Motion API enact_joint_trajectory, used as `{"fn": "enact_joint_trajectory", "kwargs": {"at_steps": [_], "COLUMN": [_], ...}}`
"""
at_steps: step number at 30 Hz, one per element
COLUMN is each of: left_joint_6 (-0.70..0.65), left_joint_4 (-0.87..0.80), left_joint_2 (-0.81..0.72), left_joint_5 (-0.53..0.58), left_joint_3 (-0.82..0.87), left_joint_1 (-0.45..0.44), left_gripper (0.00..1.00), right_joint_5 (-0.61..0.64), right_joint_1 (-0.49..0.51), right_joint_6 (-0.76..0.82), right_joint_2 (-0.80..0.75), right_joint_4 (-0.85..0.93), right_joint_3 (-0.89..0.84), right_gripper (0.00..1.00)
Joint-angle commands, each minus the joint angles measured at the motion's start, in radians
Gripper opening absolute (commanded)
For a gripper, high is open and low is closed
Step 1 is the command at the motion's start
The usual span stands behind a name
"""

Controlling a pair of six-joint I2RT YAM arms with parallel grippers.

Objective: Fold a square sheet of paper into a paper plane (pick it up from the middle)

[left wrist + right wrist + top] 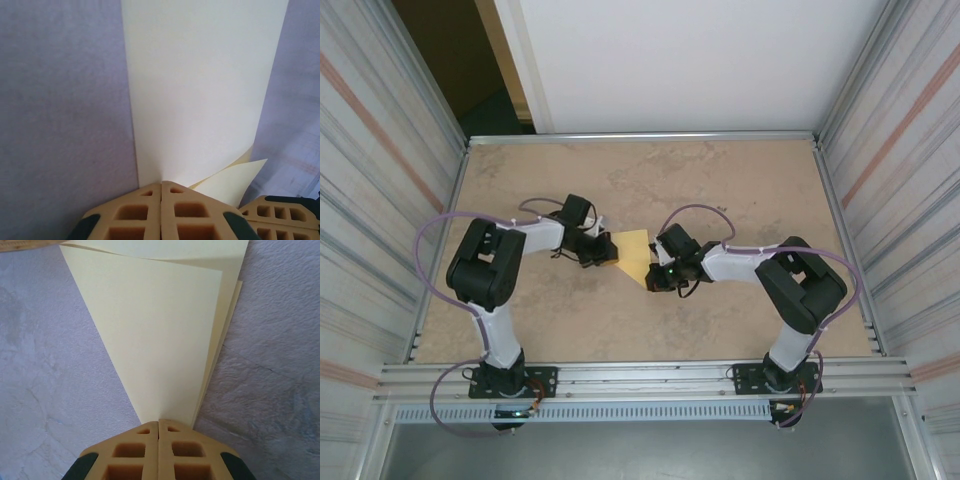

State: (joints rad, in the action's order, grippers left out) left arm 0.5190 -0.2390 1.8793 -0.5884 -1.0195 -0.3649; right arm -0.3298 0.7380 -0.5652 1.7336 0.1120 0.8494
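I should bring my right gripper back up to the flap (114, 277) near my left gripper, because the flap's upper edge (202, 266) gapes open while my right gripper is at the paper's narrow point.
The square sheet of paper (633, 252) lies folded into a pale-yellow pointed shape at mid-table, between the two grippers. My left gripper (604, 250) touches its left end, and my right gripper (656, 272) touches its lower right tip. In the left wrist view the shut left gripper (161, 183) sets its tips on the edge of a broad band of paper (200, 90); a loose flap (235, 177) curls up beside it. In the right wrist view the shut right gripper (158, 421) rests on the narrow point of the layered paper (160, 330). The paper lies face-on to both, not between the jaws.
The beige table (720, 180) is fenced by metal rails and ribbed side walls (380, 200), with a white panel at the back. The right gripper's fingers (280, 212) sit close beside the left gripper.
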Motion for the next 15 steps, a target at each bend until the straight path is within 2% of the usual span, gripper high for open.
{"fn": "enact_joint_trajectory", "kwargs": {"at_steps": [1,9,15], "left_joint_6": [-0.035,0.064,0.162], "left_joint_4": [-0.064,-0.020,0.083], "left_joint_2": [-0.029,-0.242,-0.316], "left_joint_5": [0.137,0.127,0.119], "left_joint_3": [-0.034,0.021,0.129], "left_joint_1": [0.041,0.028,-0.075], "left_gripper": [0.09,0.16,0.19], "right_joint_5": [0.058,0.013,0.014], "right_joint_1": [-0.003,-0.002,0.003], "right_joint_6": [-0.007,-0.004,-0.053], "right_joint_2": [0.015,-0.094,-0.109], "right_joint_4": [0.183,0.086,0.037], "right_joint_3": [-0.036,0.069,0.093], "right_gripper": [0.00,0.07,0.08]}}
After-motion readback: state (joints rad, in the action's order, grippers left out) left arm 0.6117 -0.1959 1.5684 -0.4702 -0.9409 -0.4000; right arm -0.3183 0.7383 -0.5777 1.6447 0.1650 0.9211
